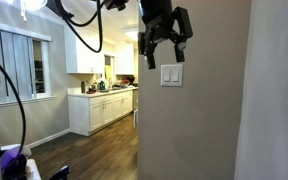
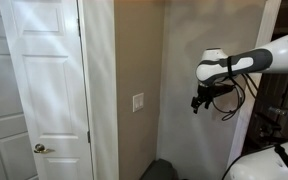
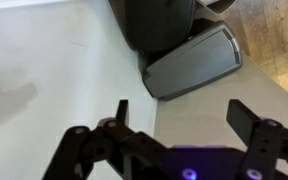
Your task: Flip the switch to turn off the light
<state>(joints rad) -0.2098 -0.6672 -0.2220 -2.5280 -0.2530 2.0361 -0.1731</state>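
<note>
The switch (image 1: 172,75) has wide flat paddles. It will tip inward when I press it, and the beige wall should get darker.
The switch (image 1: 172,75) is a small white plate set upright in a beige wall (image 1: 199,120). It also shows in an exterior view (image 2: 138,101), right of a white door. My gripper (image 1: 166,57) is open and empty. It appears just above the switch in one view, but in an exterior view (image 2: 197,103) it hangs in the air well apart from the wall. In the wrist view my two black fingers (image 3: 184,115) are spread with nothing between them. A bright white shape at the top edge (image 1: 32,5) may be the light; only a sliver shows.
A white panelled door (image 2: 39,90) with a knob stands beside the switch wall. A kitchen with white cabinets (image 1: 102,108) lies beyond on a wood floor. A grey slab (image 3: 192,62) and a dark object lie below my gripper in the wrist view.
</note>
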